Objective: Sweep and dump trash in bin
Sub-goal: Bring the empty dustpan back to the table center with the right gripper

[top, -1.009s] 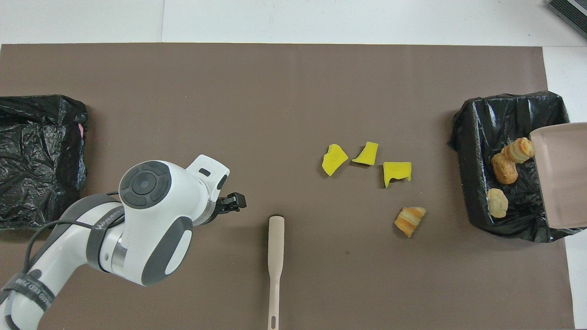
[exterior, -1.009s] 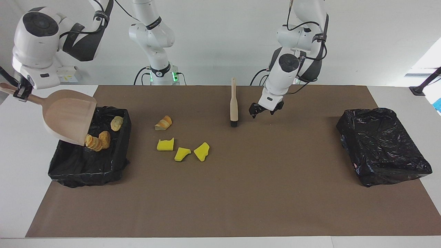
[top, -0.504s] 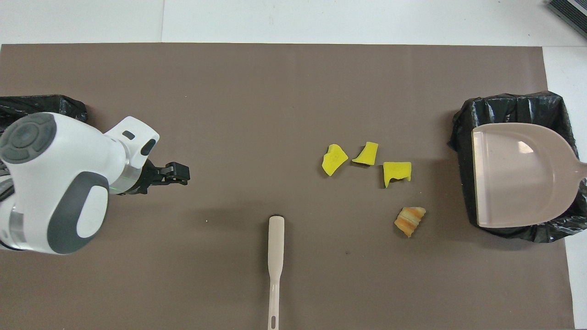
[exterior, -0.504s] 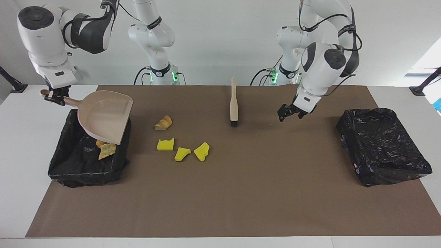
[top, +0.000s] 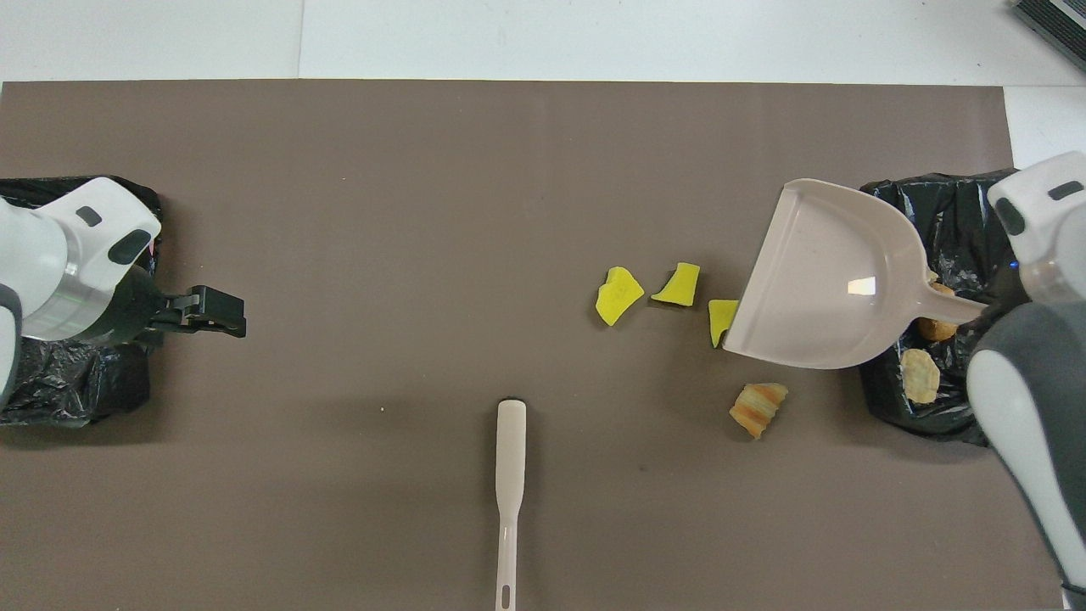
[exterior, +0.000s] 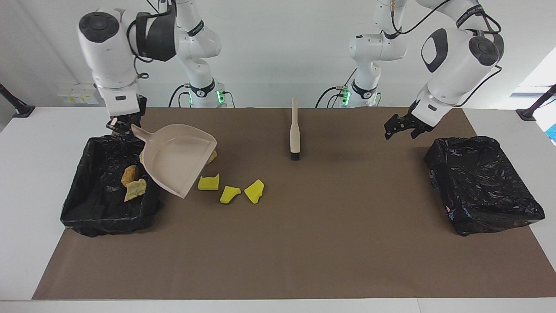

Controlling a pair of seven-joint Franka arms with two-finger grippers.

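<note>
The beige dustpan (top: 836,277) is empty and the mat (top: 509,224) beyond the brush's bristles is clear, so my right gripper should continue there and release the dustpan once it's flat.
My right gripper (exterior: 118,126) is shut on the handle of the beige dustpan (exterior: 178,158), held tilted over the mat beside the black-lined bin (exterior: 108,213). The pan (top: 827,280) is empty. Three yellow sponge pieces (exterior: 209,182) (exterior: 229,194) (exterior: 254,191) lie on the mat just by the pan's lip; in the overhead view the pan covers part of one (top: 721,318). One tan-orange chunk (top: 758,409) lies on the mat, mostly hidden by the pan in the facing view. Other chunks (exterior: 129,174) (exterior: 136,189) lie in the bin. My left gripper (exterior: 402,126) is open and empty.
The beige brush (exterior: 295,128) lies on the mat, between the arms' bases, its bristles pointing away from the robots. A second black-lined bin (exterior: 482,182) stands at the left arm's end; the left gripper hangs over the mat beside it.
The right arm swung the dustpan from tipped over the bin out over the mat by the sponge pieces; the chunks dropped into the bin. The left gripper moved away from the brush toward its own bin.
</note>
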